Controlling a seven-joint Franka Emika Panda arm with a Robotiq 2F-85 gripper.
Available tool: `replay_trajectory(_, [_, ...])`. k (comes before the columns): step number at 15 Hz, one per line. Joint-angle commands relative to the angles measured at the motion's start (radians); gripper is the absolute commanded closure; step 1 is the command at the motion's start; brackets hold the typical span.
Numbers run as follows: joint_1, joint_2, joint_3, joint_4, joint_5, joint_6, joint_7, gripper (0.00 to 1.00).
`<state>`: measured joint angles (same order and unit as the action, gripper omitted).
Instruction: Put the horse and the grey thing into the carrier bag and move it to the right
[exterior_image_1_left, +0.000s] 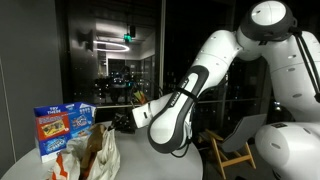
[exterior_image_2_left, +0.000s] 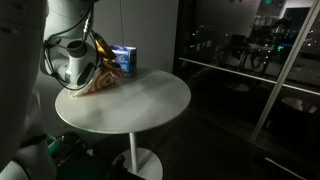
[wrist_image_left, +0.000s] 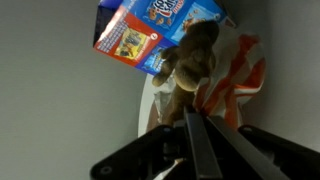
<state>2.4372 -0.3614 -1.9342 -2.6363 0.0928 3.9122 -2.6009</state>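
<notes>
The horse is in the carrier bag (exterior_image_1_left: 95, 142) and there is open table (exterior_image_1_left: 146, 162) beside it. My gripper should therefore keep pulling the bag until it stands clear of the blue snack box.
The carrier bag (wrist_image_left: 238, 78), white with orange print, lies on the round white table (exterior_image_2_left: 140, 100). It also shows in both exterior views (exterior_image_1_left: 98, 152) (exterior_image_2_left: 96, 76). The brown toy horse (wrist_image_left: 192, 60) sits in the bag's mouth. A pale grey bit (wrist_image_left: 160, 88) shows beside the toy horse; I cannot tell what it is. My gripper (wrist_image_left: 192, 118) hangs just over the bag, fingers pressed together, tips at the toy horse and the bag's edge. The bag's edge is pinched between them. In an exterior view the gripper (exterior_image_1_left: 124, 121) is right above the bag.
A blue snack box (wrist_image_left: 150, 28) stands right behind the bag, also seen in both exterior views (exterior_image_1_left: 62, 128) (exterior_image_2_left: 123, 60). A wooden chair (exterior_image_1_left: 232, 150) stands beside the table. Dark windows are behind. The table's near right part (exterior_image_2_left: 160, 95) holds nothing.
</notes>
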Motion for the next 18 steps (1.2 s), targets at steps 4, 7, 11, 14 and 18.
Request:
replay_trajectory(4, [-0.101,0.081,-0.026,-0.032,-0.048,0.231,-0.055,0.95])
replay_trajectory(7, [-0.151,0.095,-0.056,-0.028,-0.042,0.31,-0.069,0.95])
replay_trajectory(11, [-0.205,0.089,-0.084,-0.021,-0.011,0.299,-0.049,0.69])
replay_trajectory(14, [-0.217,0.067,-0.084,-0.027,-0.014,0.228,-0.026,0.84])
replay_trajectory(18, [-0.236,0.06,-0.079,-0.039,-0.014,0.162,0.019,0.7])
